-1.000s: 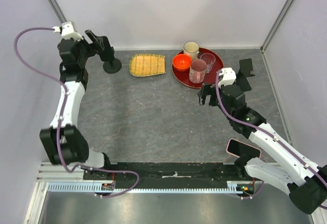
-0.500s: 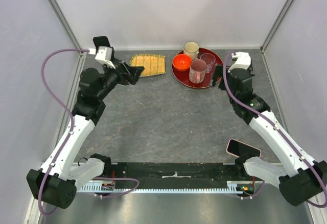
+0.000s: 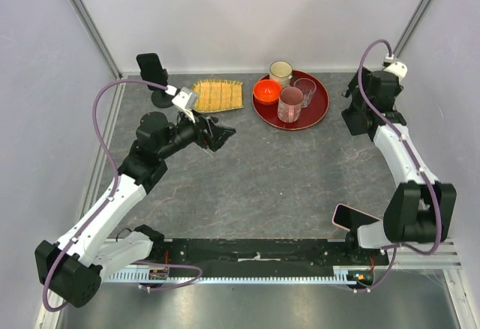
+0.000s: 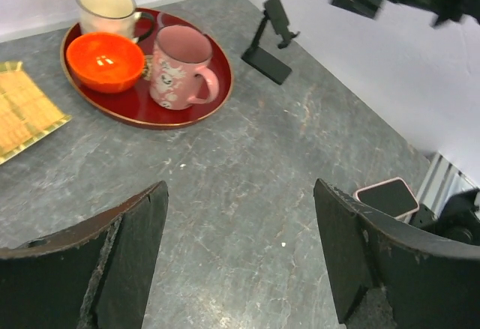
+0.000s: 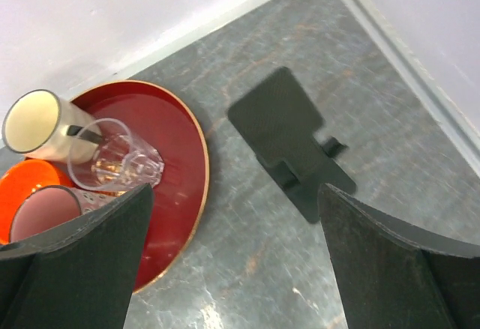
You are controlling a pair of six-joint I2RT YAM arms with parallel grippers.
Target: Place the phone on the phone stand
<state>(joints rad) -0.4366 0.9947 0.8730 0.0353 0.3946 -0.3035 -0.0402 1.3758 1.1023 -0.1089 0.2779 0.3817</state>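
My open right gripper keeps going toward the upper plate (image 5: pixel 276 112) and closes on both its edges, because the folding black stand (image 3: pixel 355 122) is clear of the red tray.
The phone stand (image 3: pixel 160 97) stands at the back left: a round disc base, a short stem and a black upright plate (image 3: pixel 150 66) on top. I cannot tell whether that plate is a holder or a phone. A pink-edged phone (image 3: pixel 358 218) lies at the near right, also in the left wrist view (image 4: pixel 386 196). My left gripper (image 3: pixel 219 136) is open and empty over the table's middle left, away from the stand (image 4: pixel 240 246). My right gripper (image 3: pixel 354 121) is open and empty at the back right (image 5: pixel 232 269).
A red tray (image 3: pixel 318 106) at the back holds a cream mug (image 3: pixel 281 70), an orange bowl (image 3: pixel 267 90), a pink mug (image 3: pixel 290 103) and a glass (image 3: pixel 305 88). A bamboo mat (image 3: pixel 217 94) lies left of it. A folding black stand (image 5: pixel 289 138) sits under the right gripper.
My left gripper has drawn back from the round-based stand toward the table's middle. My right arm has swung from the middle right to the back right corner.
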